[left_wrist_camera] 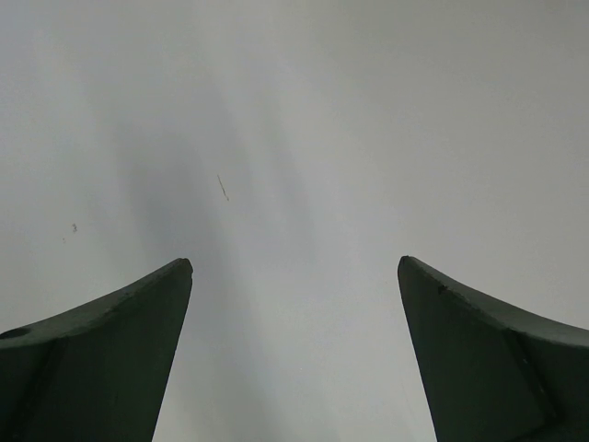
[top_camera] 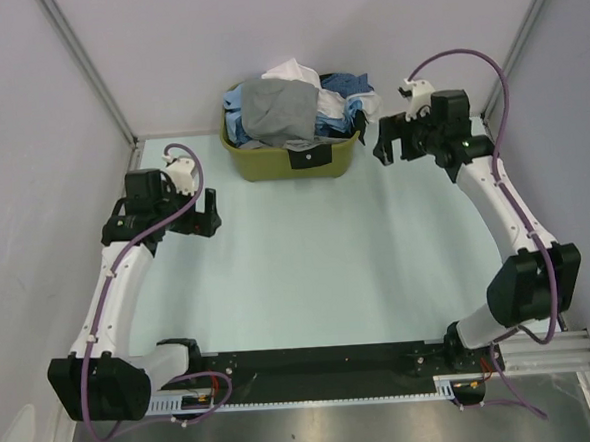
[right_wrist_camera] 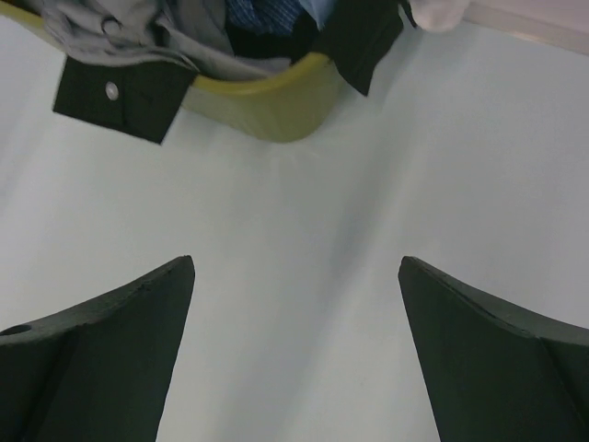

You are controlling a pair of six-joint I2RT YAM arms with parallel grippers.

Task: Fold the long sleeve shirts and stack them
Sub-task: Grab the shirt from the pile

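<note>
The mid-grey shirt (top_camera: 278, 110) lies uncovered on top of the basket's heap. My open right gripper should keep going toward the shirt's nearest edge (top_camera: 313, 104) and close there.
The long sleeve shirts lie heaped in an olive-green basket (top_camera: 271, 162) at the back middle of the table. A mid-grey shirt (top_camera: 276, 110) is on top, with blue (top_camera: 345, 84), white (top_camera: 291, 73) and dark ones under it. A dark cuff with a button (right_wrist_camera: 120, 97) hangs over the basket rim (right_wrist_camera: 276, 106) in the right wrist view. My left gripper (top_camera: 206, 212) is open and empty over the table's left side. My right gripper (top_camera: 392, 140) is open and empty just right of the basket. Both wrist views show the jaws wide apart with nothing between them (left_wrist_camera: 294, 267) (right_wrist_camera: 294, 267).
Pale walls and metal frame posts (top_camera: 85, 63) close in the table on the left, back and right. A black rail (top_camera: 314, 365) with the arm bases runs along the near edge. The pale green tabletop (top_camera: 317, 260) spreads between the arms.
</note>
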